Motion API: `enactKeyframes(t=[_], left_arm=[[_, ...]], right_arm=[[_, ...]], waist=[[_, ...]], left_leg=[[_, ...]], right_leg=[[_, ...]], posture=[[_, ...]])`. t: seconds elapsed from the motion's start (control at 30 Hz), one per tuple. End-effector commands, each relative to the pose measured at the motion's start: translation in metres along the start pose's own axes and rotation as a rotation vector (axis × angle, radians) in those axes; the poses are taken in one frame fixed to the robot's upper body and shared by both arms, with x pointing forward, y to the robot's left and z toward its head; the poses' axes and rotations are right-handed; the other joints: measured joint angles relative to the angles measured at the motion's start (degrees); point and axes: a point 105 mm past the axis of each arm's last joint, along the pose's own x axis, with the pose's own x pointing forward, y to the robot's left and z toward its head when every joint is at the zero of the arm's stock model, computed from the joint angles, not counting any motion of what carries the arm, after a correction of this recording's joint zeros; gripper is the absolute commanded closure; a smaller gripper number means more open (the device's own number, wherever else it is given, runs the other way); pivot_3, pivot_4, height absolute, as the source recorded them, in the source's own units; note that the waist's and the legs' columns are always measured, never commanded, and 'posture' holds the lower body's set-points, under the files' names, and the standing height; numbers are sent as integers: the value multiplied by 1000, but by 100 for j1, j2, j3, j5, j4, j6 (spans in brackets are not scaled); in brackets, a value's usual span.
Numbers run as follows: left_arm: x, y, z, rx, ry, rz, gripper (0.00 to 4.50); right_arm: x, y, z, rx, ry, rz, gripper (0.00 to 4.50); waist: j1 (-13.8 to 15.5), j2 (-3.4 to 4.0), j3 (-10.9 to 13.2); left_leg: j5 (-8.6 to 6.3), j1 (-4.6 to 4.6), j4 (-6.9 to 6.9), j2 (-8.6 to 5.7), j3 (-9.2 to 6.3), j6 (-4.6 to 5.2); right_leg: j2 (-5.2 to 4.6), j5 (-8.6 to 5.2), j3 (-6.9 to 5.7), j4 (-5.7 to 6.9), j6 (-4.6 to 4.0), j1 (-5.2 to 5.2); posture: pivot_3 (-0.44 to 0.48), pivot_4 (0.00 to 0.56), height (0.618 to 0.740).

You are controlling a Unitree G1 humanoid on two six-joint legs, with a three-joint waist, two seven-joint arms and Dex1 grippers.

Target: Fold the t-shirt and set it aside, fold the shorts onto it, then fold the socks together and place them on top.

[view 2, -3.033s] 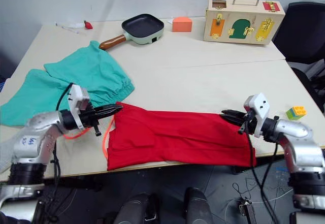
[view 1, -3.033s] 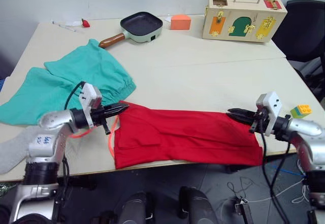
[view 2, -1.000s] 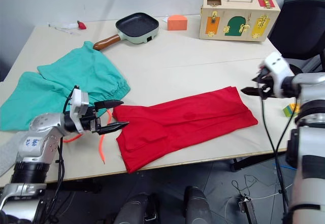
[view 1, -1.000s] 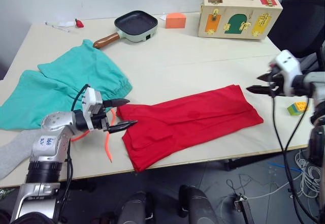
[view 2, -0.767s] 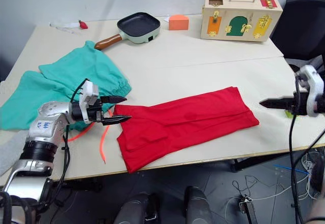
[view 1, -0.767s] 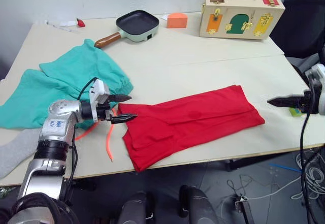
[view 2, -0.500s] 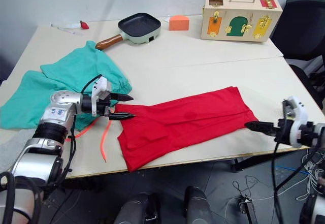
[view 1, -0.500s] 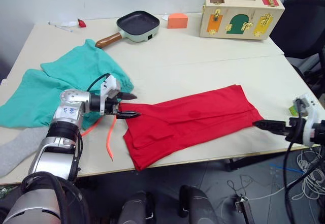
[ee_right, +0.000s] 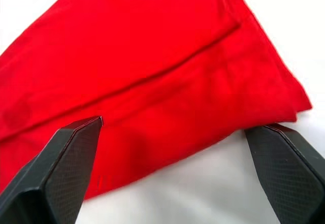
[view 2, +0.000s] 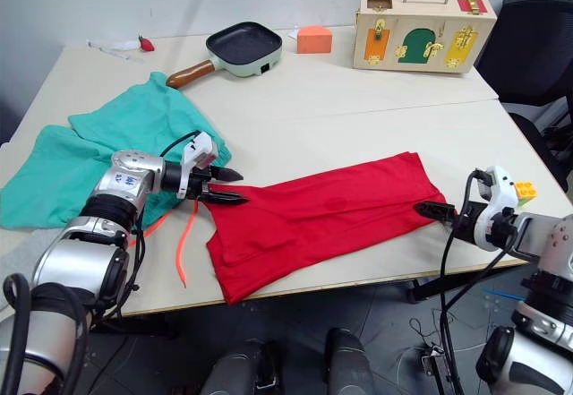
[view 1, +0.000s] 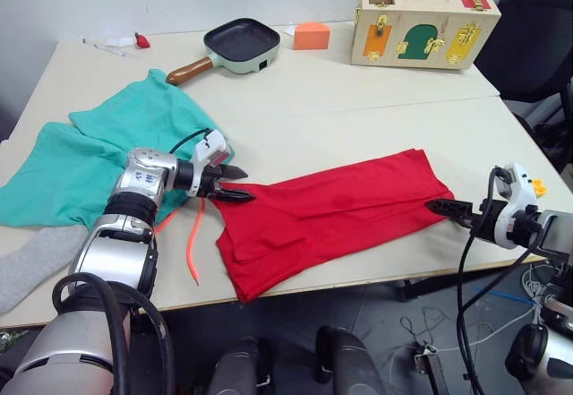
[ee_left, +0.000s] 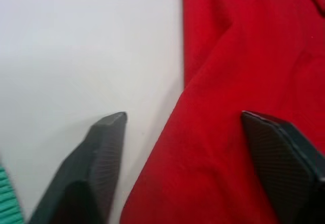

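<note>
I expect the red t-shirt (view 1: 313,232) to show its smooth front and hidden collar when I fold it over, since its turned-in sides (view 1: 367,210) are on top.
The red t-shirt (view 1: 331,211) lies folded into a long strip, slanting across the table's near half. My left gripper (view 1: 242,185) is at the strip's left end, open. In the left wrist view one finger (ee_left: 101,153) is over bare table and the other (ee_left: 282,153) over red cloth. My right gripper (view 1: 439,207) is open just off the shirt's right corner, and its wrist view has that corner (ee_right: 284,94) between the fingers. The teal shorts (view 1: 116,144) lie spread at the left, their orange drawstring (view 1: 191,243) trailing forward. A grey sock (view 1: 22,265) rests at the near left edge.
At the back stand a green pan (view 1: 243,44), an orange block (view 1: 312,36) and a wooden latch box (view 1: 425,26). A small toy brick (view 1: 537,183) sits by the right edge, beyond it a black chair (view 1: 537,46). The shirt's lower corner reaches close to the table's front edge.
My left gripper moved right onto the shirt's left end and its fingers opened. My right gripper came down from over the shirt's right end and moved to the shirt's right corner.
</note>
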Motion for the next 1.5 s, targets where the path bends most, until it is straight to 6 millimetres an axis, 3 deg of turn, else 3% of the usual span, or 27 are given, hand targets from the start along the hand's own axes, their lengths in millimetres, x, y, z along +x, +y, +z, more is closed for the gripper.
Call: enactKeyframes(t=[0.03, 0.27, 0.37, 0.53, 0.7, 0.9, 1.07, 1.1, 1.3, 1.37, 1.5], left_arm=[[-2, -4, -5, -53, 17, -40, 2127], [-5, -9, -7, -61, 22, -67, 4400], [-6, -14, -7, -47, 22, -88, 4500], [-11, -40, -9, -39, 48, -131, 4500], [-14, -71, -13, -65, 72, -136, 4500], [-7, -84, -10, -126, -36, 9, 4500], [-8, -99, -10, -228, -133, 60, 4500], [-9, -99, -10, -231, -142, 78, 3946], [-24, -91, -13, -204, -111, 93, 2151], [-29, -86, -11, -190, -109, 83, 1495], [-37, -67, 0, -198, -91, 18, 207]], right_arm=[[7, 0, 0, 37, 1, -7, 962], [16, 2, 16, -3, -56, -13, 3482], [20, 1, 28, -62, -91, -20, 4459], [38, 0, 62, -305, -155, -62, 4459], [58, 6, 88, -391, -207, -69, 4459], [75, 18, 97, -467, -209, -54, 4459], [73, 25, 98, -436, -177, 17, 4459], [70, 25, 97, -443, -166, 29, 4054], [43, 30, 85, -470, -54, 149, 2084], [31, 38, 71, -468, 5, 225, 1392], [3, 59, 18, -419, 162, 355, 10]], waist=[[-10, -4, -3], [-39, -5, -3], [-67, -5, -3], [-138, -5, -3], [-181, -2, 0], [-134, -2, 0], [-137, -1, 0], [-134, -1, 0], [-96, 0, 1], [-36, 0, 0], [41, -2, -1]], left_leg=[[0, 0, 0, 0, 0, 0], [0, 1, 0, 2, 4, 0], [1, 1, 0, 1, 9, 2], [2, 2, -2, 0, 15, 3], [3, 6, -7, 4, 22, 2], [8, 7, -4, 7, 15, 1], [8, 13, -4, 7, 5, 1], [8, 15, -4, 8, 5, 1], [9, 20, -4, 9, 3, -4], [5, 19, -5, 13, -3, -11], [1, 16, -3, 12, -17, -18]], right_leg=[[0, 0, 0, 0, 0, 0], [9, 0, 3, 6, 0, -2], [19, 0, 6, 7, 0, -2], [30, 0, 15, 11, 1, -5], [46, -1, 27, 8, 2, -4], [45, -2, 73, 4, 3, 5], [45, -2, 72, -4, 4, 22], [46, -2, 72, -4, 4, 24], [45, -2, 72, -5, 4, 29], [25, -2, 71, -10, 3, 29], [10, -3, 52, -10, 0, 29]], posture=[[0, 150, 740], [0, 150, 740], [0, 150, 740], [0, 150, 740], [0, 150, 740], [0, 150, 740], [0, 150, 740], [0, 150, 740], [0, 150, 740], [0, 150, 740], [0, 150, 740]])
